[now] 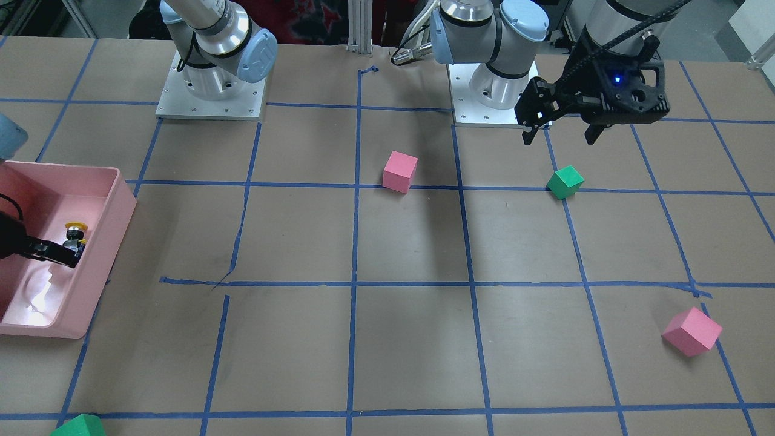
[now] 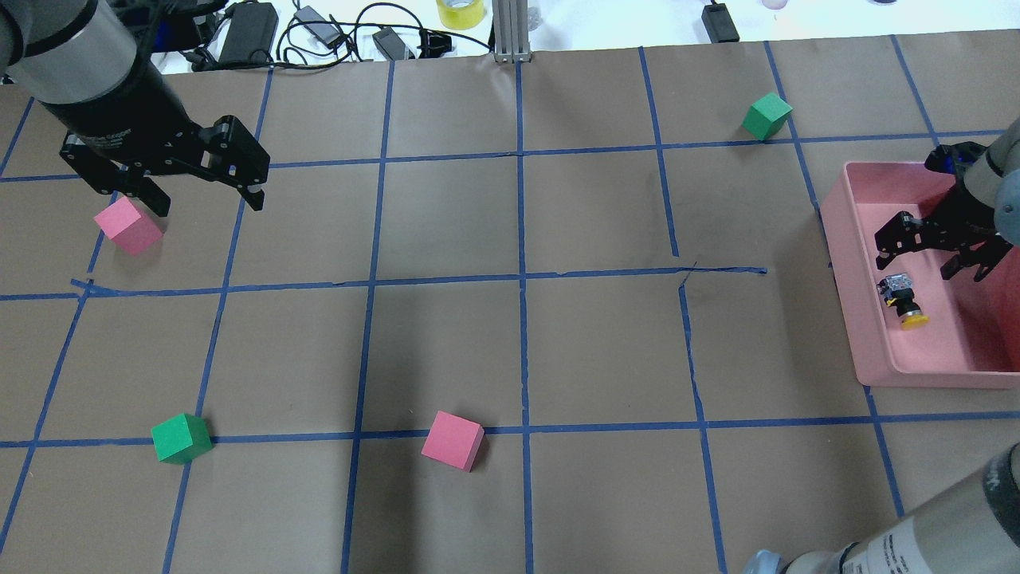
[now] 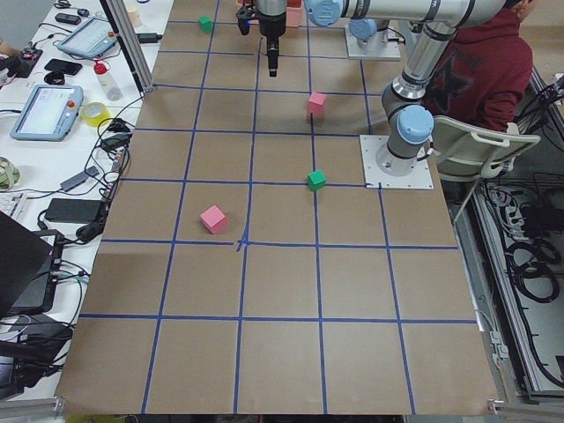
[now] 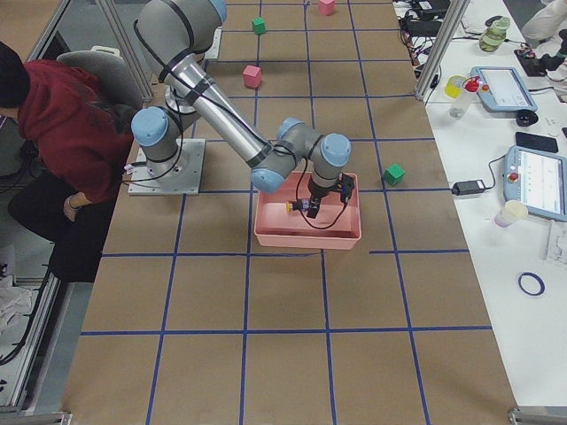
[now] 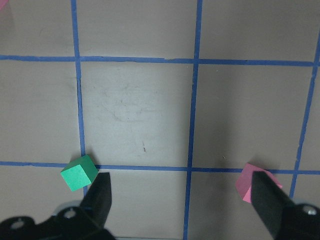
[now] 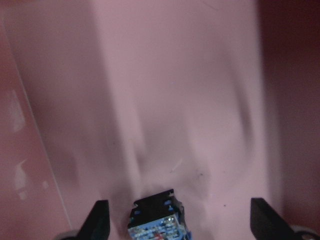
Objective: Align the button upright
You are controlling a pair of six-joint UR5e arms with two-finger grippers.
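The button's base (image 1: 75,237) has flat, boxy sides (image 6: 157,215), so I expect the button to stay lying on its side instead of rolling when I set it down.
The button (image 2: 902,300) lies on its side on the floor of a pink bin (image 2: 854,335) at the table's right end. Its yellow cap points toward the robot's side and its grey-black base points away. It also shows in the front-facing view (image 1: 75,236). My right gripper (image 2: 915,265) is open inside the bin, just beyond the base end. In the right wrist view the base (image 6: 157,222) sits between the spread fingers (image 6: 100,220) with gaps on both sides. My left gripper (image 2: 207,206) is open and empty, hovering beside a pink cube (image 2: 127,225).
Foam cubes lie on the brown paper with its blue tape grid: a green one (image 2: 182,438) and a pink one (image 2: 452,440) on the near side, and a green one (image 2: 767,115) far right near the bin. The bin walls (image 1: 91,284) enclose my right gripper.
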